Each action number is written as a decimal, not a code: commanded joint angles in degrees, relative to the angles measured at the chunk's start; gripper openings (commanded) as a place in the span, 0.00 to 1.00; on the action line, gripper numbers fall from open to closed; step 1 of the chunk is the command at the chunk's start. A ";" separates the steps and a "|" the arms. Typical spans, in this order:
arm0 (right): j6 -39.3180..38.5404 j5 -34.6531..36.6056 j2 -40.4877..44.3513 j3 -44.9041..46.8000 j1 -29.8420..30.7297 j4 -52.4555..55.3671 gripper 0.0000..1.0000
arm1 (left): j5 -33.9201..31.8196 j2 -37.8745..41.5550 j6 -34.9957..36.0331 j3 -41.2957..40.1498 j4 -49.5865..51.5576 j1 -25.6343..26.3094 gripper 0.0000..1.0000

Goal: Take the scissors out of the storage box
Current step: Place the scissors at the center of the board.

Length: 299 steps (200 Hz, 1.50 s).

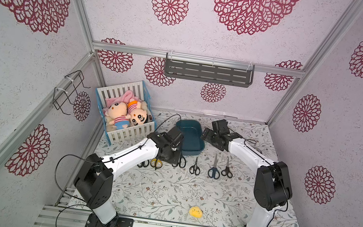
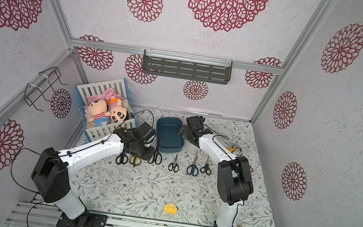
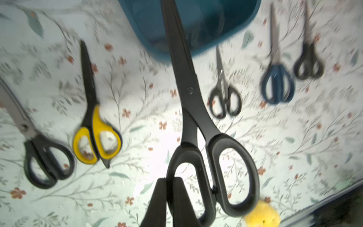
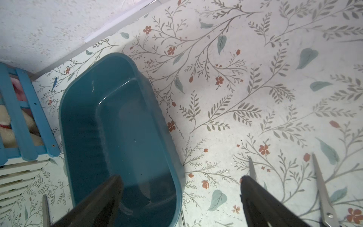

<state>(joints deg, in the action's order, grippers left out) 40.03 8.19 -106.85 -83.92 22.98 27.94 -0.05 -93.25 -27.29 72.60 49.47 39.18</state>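
Observation:
Next, my left gripper should lower the biggest black scissors (image 3: 178, 45) to the table, because the gap (image 1: 175, 168) between the yellow-handled and small black scissors is still empty.
The dark teal storage box (image 1: 190, 137) (image 4: 117, 127) stands at the back middle of the table, and nothing shows inside it. Several scissors lie in a row in front of it: yellow-handled (image 1: 156, 163), small black (image 1: 195, 168), dark blue (image 1: 214, 171) and black (image 1: 227, 170). Another black pair (image 2: 122, 158) lies at the left end. My left gripper (image 3: 170, 182) (image 1: 175, 158) is shut on one handle loop of the biggest black scissors (image 3: 188, 110), whose blades point over the box's near corner. My right gripper (image 4: 181, 188) (image 1: 206, 134) hangs open over the box's right rim.
A blue-and-white slatted crate (image 1: 129, 133) with plush dolls stands at the back left, close to the left arm. A small yellow plush (image 1: 195, 212) lies near the front edge. A grey shelf (image 1: 207, 73) hangs on the back wall and a wire rack (image 1: 70, 93) on the left wall.

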 commanded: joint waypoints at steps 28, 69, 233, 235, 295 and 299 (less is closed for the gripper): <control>-0.39 0.53 2.47 -0.07 -0.23 -2.28 0.99 | -0.01 0.76 -4.68 -6.09 -5.67 3.14 0.00; 0.22 1.35 4.40 1.17 -0.11 -1.94 0.99 | -1.67 -10.32 -2.62 0.81 -5.06 3.09 0.00; 0.57 0.55 4.99 3.49 -0.22 -2.63 0.99 | -3.13 -21.18 1.09 5.87 -6.80 -0.20 0.00; 0.62 0.48 4.94 3.43 -0.22 -2.63 0.99 | -3.11 -21.20 1.23 5.95 -6.72 -0.23 0.00; 0.91 -0.53 4.99 5.12 -0.24 -3.41 0.99 | -7.89 -23.26 1.28 7.52 -3.91 -0.64 0.03; 1.01 -0.69 5.05 5.31 -0.22 -3.50 0.99 | -8.03 -23.10 1.02 7.33 -3.99 -0.87 0.04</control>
<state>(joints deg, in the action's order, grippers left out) 40.18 7.94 -103.92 -79.29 23.00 25.93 -4.78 -115.42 -26.30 79.59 44.51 38.74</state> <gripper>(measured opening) 0.989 0.020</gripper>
